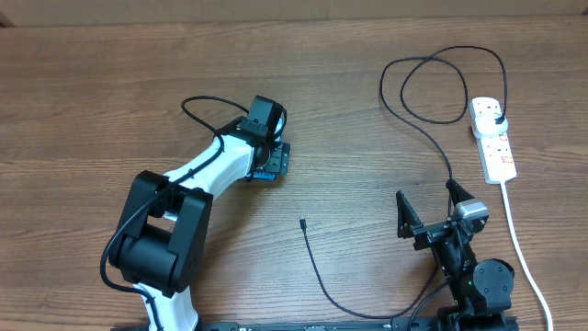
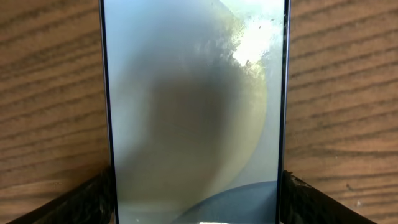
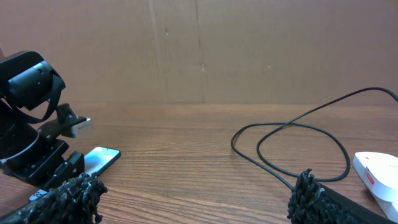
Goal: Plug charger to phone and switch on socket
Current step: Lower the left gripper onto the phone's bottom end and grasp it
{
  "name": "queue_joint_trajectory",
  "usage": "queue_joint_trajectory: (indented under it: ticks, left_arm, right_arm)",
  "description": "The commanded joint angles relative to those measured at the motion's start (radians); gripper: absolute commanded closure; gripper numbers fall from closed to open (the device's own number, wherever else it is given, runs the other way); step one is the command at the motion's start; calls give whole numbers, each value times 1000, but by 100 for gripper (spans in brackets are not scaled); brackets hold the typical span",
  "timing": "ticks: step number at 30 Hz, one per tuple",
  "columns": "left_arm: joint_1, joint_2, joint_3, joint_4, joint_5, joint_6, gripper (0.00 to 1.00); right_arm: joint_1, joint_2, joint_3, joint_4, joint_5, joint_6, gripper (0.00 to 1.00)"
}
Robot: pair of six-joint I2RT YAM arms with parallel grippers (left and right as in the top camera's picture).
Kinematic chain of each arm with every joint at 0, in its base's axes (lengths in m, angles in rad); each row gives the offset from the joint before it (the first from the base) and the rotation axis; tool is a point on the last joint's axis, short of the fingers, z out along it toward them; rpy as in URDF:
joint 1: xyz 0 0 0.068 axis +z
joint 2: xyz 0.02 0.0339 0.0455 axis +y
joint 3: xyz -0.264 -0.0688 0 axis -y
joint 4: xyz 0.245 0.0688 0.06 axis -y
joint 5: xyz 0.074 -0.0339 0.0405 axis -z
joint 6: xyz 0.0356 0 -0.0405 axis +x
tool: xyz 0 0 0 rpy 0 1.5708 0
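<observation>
Next, my left gripper pulls the phone toward the front edge before plugging, as the phone's near end (image 1: pixel 263 176) sits under it, farther back than the connector tip.
The phone (image 2: pixel 196 93) lies flat on the wooden table, its pale screen filling the left wrist view. My left gripper (image 2: pixel 198 193) has one finger against each long edge and is shut on it. From overhead the gripper (image 1: pixel 268 158) hides most of the phone. The charger is a thin black cable. Its connector tip (image 1: pixel 302 222) lies free on the table between the arms, and its black plug (image 1: pixel 495 118) sits in the white socket (image 1: pixel 494 142) at the far right. My right gripper (image 1: pixel 430 208) is open and empty, over the cable.
The cable loops (image 1: pixel 432 83) lie behind the right arm and show in the right wrist view (image 3: pixel 292 140). The socket's white cord (image 1: pixel 524 248) runs toward the front edge. The phone's end (image 3: pixel 99 159) and the socket (image 3: pixel 379 171) also show in the right wrist view.
</observation>
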Motion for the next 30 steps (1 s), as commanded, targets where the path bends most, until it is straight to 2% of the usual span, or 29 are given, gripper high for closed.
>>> queue_joint_trajectory:
  ticks: [1,5,14,17,20,24,30]
  left_arm:
    - [3,20,9,-44,71,-2,14]
    - [3,20,18,-109,109,-2,14]
    - [3,20,22,-282,120,-1,7]
    - [3,20,21,-352,121,-2,1]
    - [3,20,21,-397,120,-2,0]
    - [4,20,21,-370,109,3,1]
    - [5,20,22,-213,56,31,0]
  right_arm:
    - [5,-6,-10,3,3,3,0]
    - [5,-6,-10,3,3,3,0]
    - [5,-6,-10,3,3,3,0]
    - [5,-6,-10,3,3,3,0]
    - [5,-6,-10,3,3,3,0]
    - [5,-6,-10,3,3,3,0]
    - [5,-6,-10,3,3,3,0]
